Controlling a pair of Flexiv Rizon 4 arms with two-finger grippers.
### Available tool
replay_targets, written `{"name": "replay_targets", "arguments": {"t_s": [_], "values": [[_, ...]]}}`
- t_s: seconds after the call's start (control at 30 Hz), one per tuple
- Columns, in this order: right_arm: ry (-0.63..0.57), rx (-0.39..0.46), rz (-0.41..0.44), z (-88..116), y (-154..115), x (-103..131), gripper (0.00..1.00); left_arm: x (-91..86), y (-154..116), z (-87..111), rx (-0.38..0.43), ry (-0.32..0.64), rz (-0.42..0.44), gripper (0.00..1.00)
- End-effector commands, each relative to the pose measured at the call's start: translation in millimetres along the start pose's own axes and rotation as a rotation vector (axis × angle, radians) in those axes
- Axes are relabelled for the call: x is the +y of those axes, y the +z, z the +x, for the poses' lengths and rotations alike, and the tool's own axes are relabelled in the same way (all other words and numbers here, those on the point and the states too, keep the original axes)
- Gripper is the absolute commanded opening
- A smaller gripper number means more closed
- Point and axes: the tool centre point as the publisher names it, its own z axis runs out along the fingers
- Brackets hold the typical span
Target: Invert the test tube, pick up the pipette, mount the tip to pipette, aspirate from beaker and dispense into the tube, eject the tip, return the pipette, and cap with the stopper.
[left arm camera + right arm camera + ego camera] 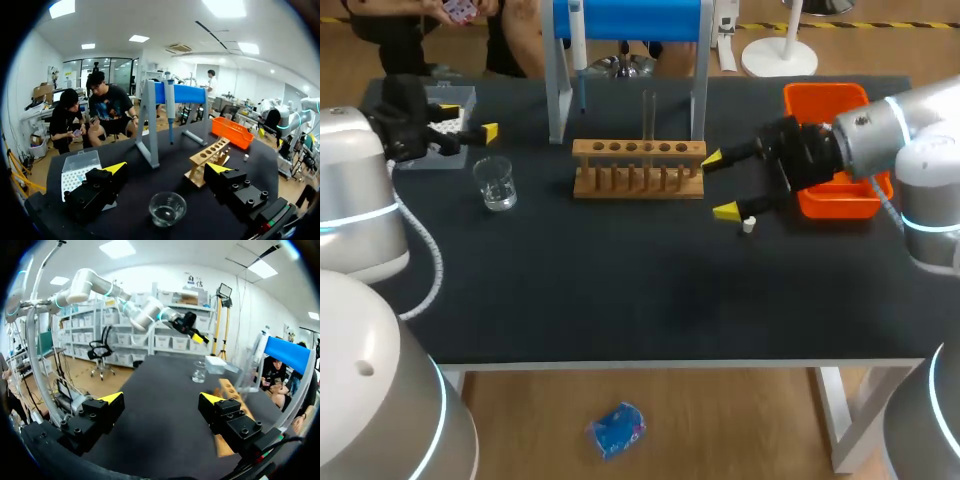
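Note:
My gripper will lift the blue pipette tip out by itself, point down, because the open tip box shows a grid of round spots (78,178).
A clear test tube (648,120) stands upright in the wooden rack (638,168). The pipette (578,50) hangs on the blue stand (630,18). A glass beaker (496,183) sits left of the rack, with the tip box (445,115) behind it. A small white stopper (748,225) lies right of the rack. My right gripper (719,184) is open beside the rack's right end, well above the stopper. My left gripper (485,131) is open near the tip box. In the left wrist view the beaker (167,207) lies below the open left gripper (166,168).
An orange bin (830,150) stands at the back right, partly behind my right arm. The stand's grey legs (557,90) rise just behind the rack. In the right wrist view the rack (230,390) lies beside one finger (222,412), with bare dark tabletop (160,390) ahead.

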Motion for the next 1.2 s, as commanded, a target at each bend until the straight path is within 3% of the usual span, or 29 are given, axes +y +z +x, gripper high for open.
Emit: {"name": "replay_targets", "arguments": {"t_s": [0.03,0.47,0.77,0.97,1.2], "values": [[0.007,0.007,-0.065,15,4,-4,1.00,9.8,-6,-13.5,-0.007,0.013,0.025,1.00],[0.040,0.050,-0.137,44,14,-10,1.00,34.5,-8,-60.9,-0.103,0.009,-0.080,1.00],[0.040,0.050,-0.137,44,14,-10,1.00,36.0,-2,-95.3,-0.120,0.003,-0.160,1.00],[0.040,0.050,-0.137,44,14,-10,1.00,47.2,9,-121.0,-0.151,0.027,-0.217,1.00],[0.040,0.050,-0.137,44,14,-10,1.00,50.2,18,-136.5,-0.169,0.015,-0.214,1.00]]}}
